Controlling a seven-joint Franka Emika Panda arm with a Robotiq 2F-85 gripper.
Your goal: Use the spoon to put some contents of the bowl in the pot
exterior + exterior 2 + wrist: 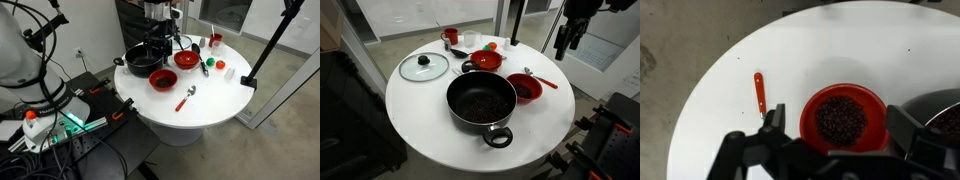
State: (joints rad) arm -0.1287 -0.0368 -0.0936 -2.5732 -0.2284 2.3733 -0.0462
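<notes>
I should move across and lower to the spoon's red handle [181, 104], since my open gripper hovers above the bowl of beans [163, 81] while the spoon is outside my fingers.
The spoon [759, 92] lies flat on the white table, beside a red bowl [845, 118] full of dark beans; only its red handle is clear in the wrist view. It also shows in both exterior views [186, 97] [544, 80]. The black pot [480, 100] [140, 62] stands next to that bowl [525, 88] [163, 80] and holds some dark beans. My gripper [840, 125] is open and empty, hovering well above the bowl, with the spoon outside one finger. It appears in both exterior views [160, 40] [572, 35].
A second red bowl [487, 61] [187, 59] stands behind the pot. A glass lid [424, 67], a red cup [450, 36] and small green and orange items [490, 46] sit near the table's far side. A black stand [250, 70] is beside the table.
</notes>
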